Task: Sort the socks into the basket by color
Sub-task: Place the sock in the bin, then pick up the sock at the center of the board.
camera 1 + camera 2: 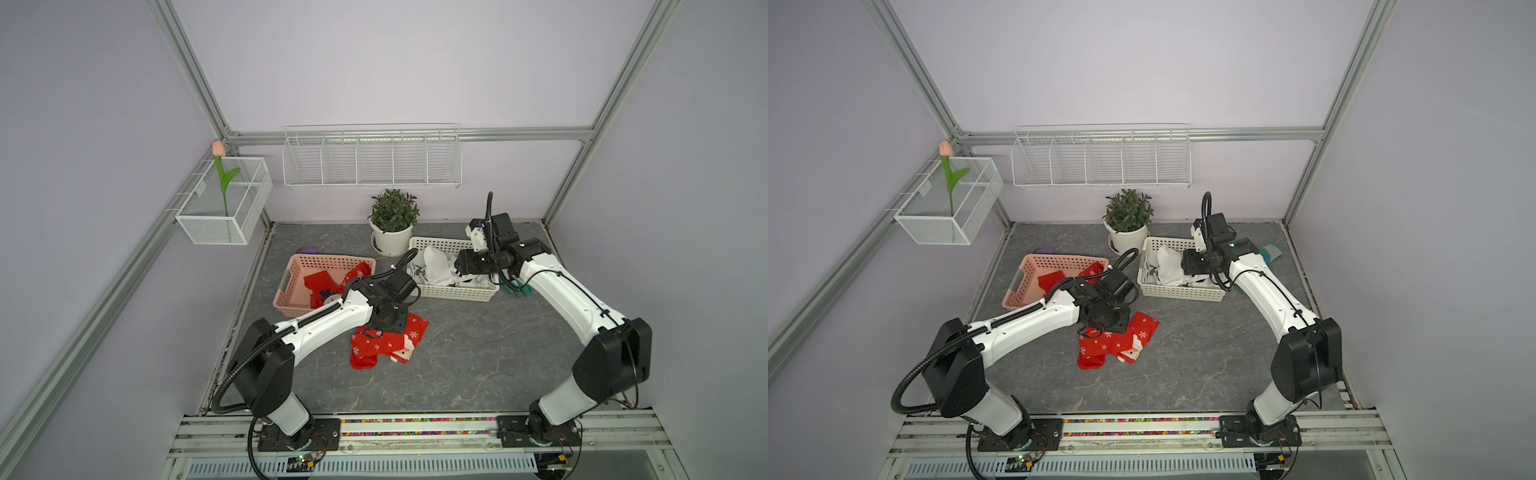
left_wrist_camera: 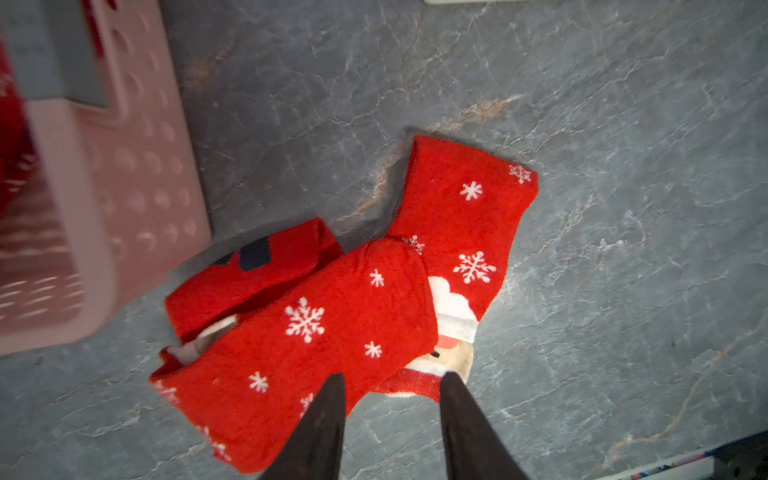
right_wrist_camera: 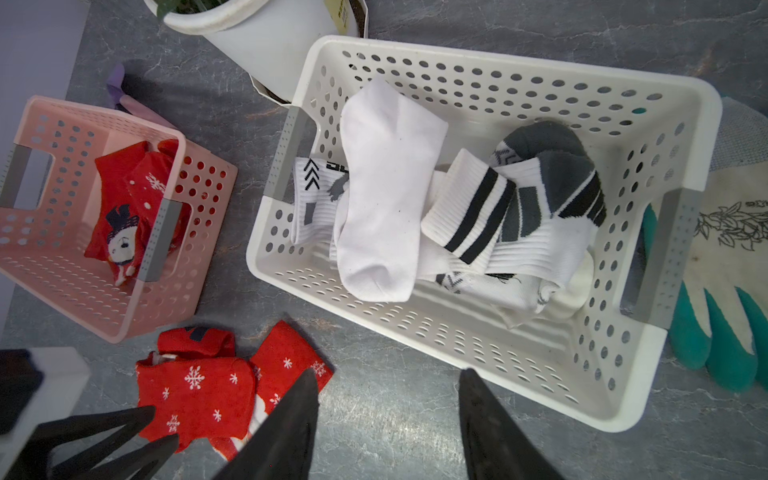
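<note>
The top red sock's end [image 2: 396,308] lies uppermost over the Santa sock, under my open left gripper, so I should keep lowering until its fingers grasp that end's edge [image 2: 429,316].
Red snowflake socks [image 1: 386,345] [image 1: 1113,345] lie heaped on the grey table near the middle; a Santa face shows on one [image 2: 453,316]. My left gripper [image 2: 394,376] hangs just above this heap [image 2: 332,332], jaws open, one fingertip [image 2: 338,382] over red fabric and nothing pinched. More red socks [image 1: 322,284] [image 3: 124,216] lie in the pink basket [image 1: 328,259] [image 3: 62,291]. White socks with black and grey stripes [image 3: 386,187] [image 1: 436,266] fill the white basket [image 3: 498,83] [image 1: 457,293]. My right gripper [image 3: 388,372] hovers open and empty above that basket's near side.
A teal-and-white glove [image 3: 727,249] [image 1: 515,289] lies right of the white basket. A potted plant [image 1: 392,224] stands behind the baskets, and a purple item [image 1: 308,250] sits behind the pink one. Wire racks [image 1: 372,160] hang on the walls.
</note>
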Motion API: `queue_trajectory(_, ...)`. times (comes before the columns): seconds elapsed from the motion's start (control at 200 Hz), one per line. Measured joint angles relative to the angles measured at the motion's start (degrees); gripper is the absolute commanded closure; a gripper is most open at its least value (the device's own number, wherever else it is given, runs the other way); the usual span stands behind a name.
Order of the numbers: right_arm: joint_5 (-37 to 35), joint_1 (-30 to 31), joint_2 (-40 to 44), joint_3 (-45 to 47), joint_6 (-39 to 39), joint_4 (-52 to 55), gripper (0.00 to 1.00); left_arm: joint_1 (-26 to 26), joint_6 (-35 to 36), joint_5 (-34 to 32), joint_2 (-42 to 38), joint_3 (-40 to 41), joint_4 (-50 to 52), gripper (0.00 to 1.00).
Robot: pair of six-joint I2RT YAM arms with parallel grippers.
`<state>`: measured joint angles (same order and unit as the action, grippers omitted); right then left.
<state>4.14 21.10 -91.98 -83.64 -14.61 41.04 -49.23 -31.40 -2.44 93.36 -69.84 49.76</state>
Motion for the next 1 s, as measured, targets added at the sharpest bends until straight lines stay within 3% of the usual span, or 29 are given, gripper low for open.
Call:
queue_trajectory(0.55,0.0,0.0,0.0,0.1,0.0,0.0,0.44,-2.3,-0.2,2.6,10.0,-2.3,-1.2,0.59)
queue_trajectory(1.0,0.0,0.0,0.0,0.1,0.0,0.0,0.43,-2.6,-1.8,1.5,13.5,-4.3,1.0,0.61)
